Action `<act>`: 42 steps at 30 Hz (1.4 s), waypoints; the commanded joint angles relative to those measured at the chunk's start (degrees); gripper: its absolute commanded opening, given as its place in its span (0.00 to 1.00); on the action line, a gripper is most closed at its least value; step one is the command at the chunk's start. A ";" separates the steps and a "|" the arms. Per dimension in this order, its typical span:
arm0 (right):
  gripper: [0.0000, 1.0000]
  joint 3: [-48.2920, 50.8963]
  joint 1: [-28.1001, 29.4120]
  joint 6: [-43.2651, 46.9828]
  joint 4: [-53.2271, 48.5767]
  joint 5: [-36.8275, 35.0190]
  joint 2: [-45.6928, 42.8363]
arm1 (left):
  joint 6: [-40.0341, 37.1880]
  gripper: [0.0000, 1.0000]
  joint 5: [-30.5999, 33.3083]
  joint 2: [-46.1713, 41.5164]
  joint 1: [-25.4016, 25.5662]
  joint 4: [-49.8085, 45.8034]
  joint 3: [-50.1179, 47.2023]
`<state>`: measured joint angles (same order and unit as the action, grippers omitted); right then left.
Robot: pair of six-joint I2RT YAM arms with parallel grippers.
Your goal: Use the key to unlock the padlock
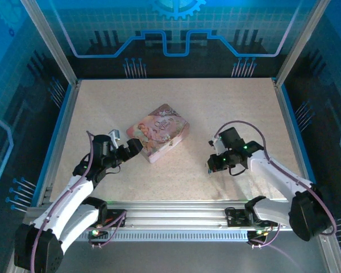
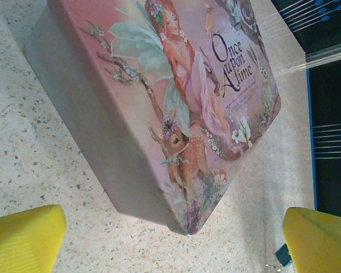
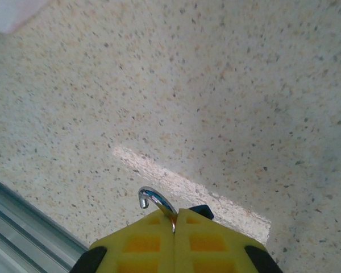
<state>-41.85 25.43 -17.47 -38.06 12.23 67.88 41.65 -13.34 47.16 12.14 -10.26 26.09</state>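
Observation:
The padlock's shackle [image 3: 155, 195] is open and clear of the pink tin, so my right gripper should keep going to the empty tabletop [image 1: 203, 175] and let go of the padlock there.
My right gripper [image 3: 175, 214] is shut on the padlock [image 3: 154, 199]. Its shiny curved shackle sticks out between the yellow pads with a free hooked end, and a dark blue corner of the body shows behind the right pad. From above, the right gripper [image 1: 211, 164] hangs low over the table, right of centre. My left gripper [image 1: 134, 148] is open, its yellow fingertips [image 2: 28, 239] spread wide in front of the near corner of the pink tin [image 2: 176, 85]. A tiny pale glint [image 2: 270, 265] beside a dark teal bit may be the key; it is too small to tell.
The pink illustrated tin [image 1: 160, 132] lies closed at the table's centre, set at an angle. Blue rails [image 1: 58, 133] and dark walls with blue circuit patterns fence the speckled table [image 1: 227, 108] at the sides and back. An aluminium rail [image 1: 176, 207] runs along the near edge.

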 commanded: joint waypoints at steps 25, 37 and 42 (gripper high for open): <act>0.28 -1.71 -0.30 1.57 7.33 5.40 14.95 | -0.54 0.99 -1.43 1.42 -1.16 1.38 -1.84; 0.43 0.36 -1.31 2.42 7.35 -2.44 -2.13 | -0.85 0.99 0.21 -0.93 -2.58 -3.69 2.38; 0.47 -0.02 -3.34 4.46 7.30 -5.82 -7.38 | -2.31 0.99 3.28 -2.45 -3.52 -7.14 5.88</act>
<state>-42.41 23.79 -15.07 -30.79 9.43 62.63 41.39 -12.36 46.04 9.45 -14.22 28.60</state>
